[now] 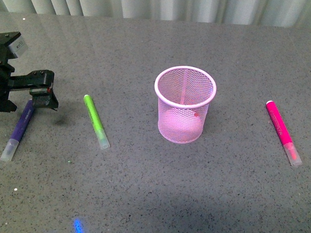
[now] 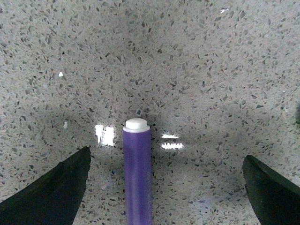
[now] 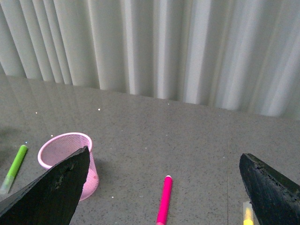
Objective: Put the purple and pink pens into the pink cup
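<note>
The purple pen (image 1: 19,129) will lean on the cup's rim when I put it in, because the pink cup's opening (image 1: 185,87) is much wider than the pen.
The purple pen (image 1: 20,126) lies on the grey table at the far left, clear cap toward the front. My left gripper (image 1: 44,100) is open and low over its far end. In the left wrist view the purple pen (image 2: 137,178) lies between the open jaws of the left gripper (image 2: 166,153), touching neither finger. The pink cup (image 1: 185,102) stands upright in the middle. The pink pen (image 1: 283,132) lies at the right. My right gripper (image 3: 165,152) is open and empty, held back in front of the pink pen (image 3: 164,199), with the pink cup (image 3: 65,154) partly behind one finger.
A lime-green marker (image 1: 96,121) lies between the purple pen and the cup; it also shows in the right wrist view (image 3: 14,166). A yellow marker tip (image 3: 247,215) shows beside the right finger. White curtains (image 1: 167,3) close the far table edge.
</note>
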